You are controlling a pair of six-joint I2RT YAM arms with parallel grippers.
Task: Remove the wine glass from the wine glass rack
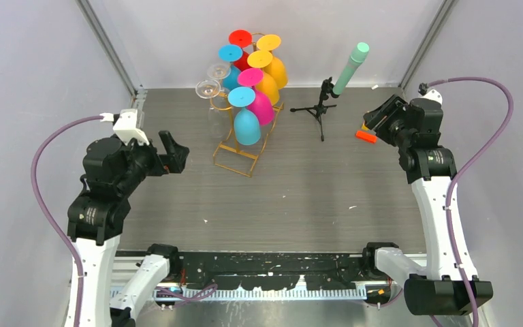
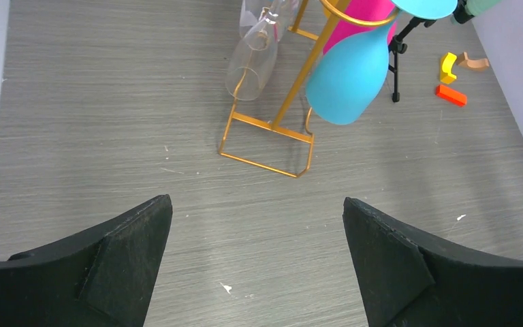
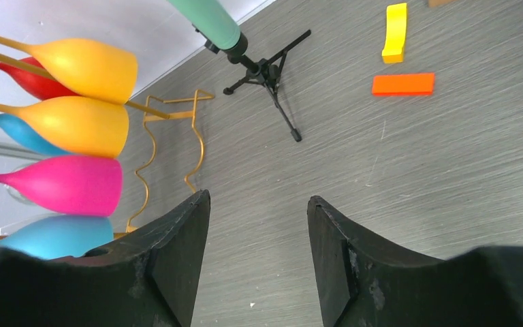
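Observation:
My left gripper should keep moving toward the front clear glass's foot (image 1: 208, 88) until my fingers straddle the foot's rim (image 1: 197, 89), because the foot sticks out freely toward that open gripper.
The wine glass rack (image 1: 235, 158), a gold wire stand, is at the back centre of the table. Several wine glasses hang upside down on it: a blue one (image 1: 246, 126) nearest, pink (image 1: 262, 105) and yellow (image 1: 270, 85) behind, and clear ones (image 1: 210, 92) on its left side. My left gripper (image 1: 179, 153) is open, left of the rack and apart from it. Its wrist view has the rack base (image 2: 272, 126), blue glass (image 2: 347, 78) and clear glass (image 2: 252, 61) ahead of the gripper (image 2: 256, 199). My right gripper (image 1: 376, 117) is open at the back right, holding nothing (image 3: 257, 196), with the pink glass (image 3: 75, 184) to its left.
A black tripod (image 1: 320, 109) carrying a green tube (image 1: 351, 68) stands right of the rack. An orange block (image 1: 366, 136) and a yellow block (image 3: 395, 30) lie near my right gripper. Grey walls close in the left, back and right sides.

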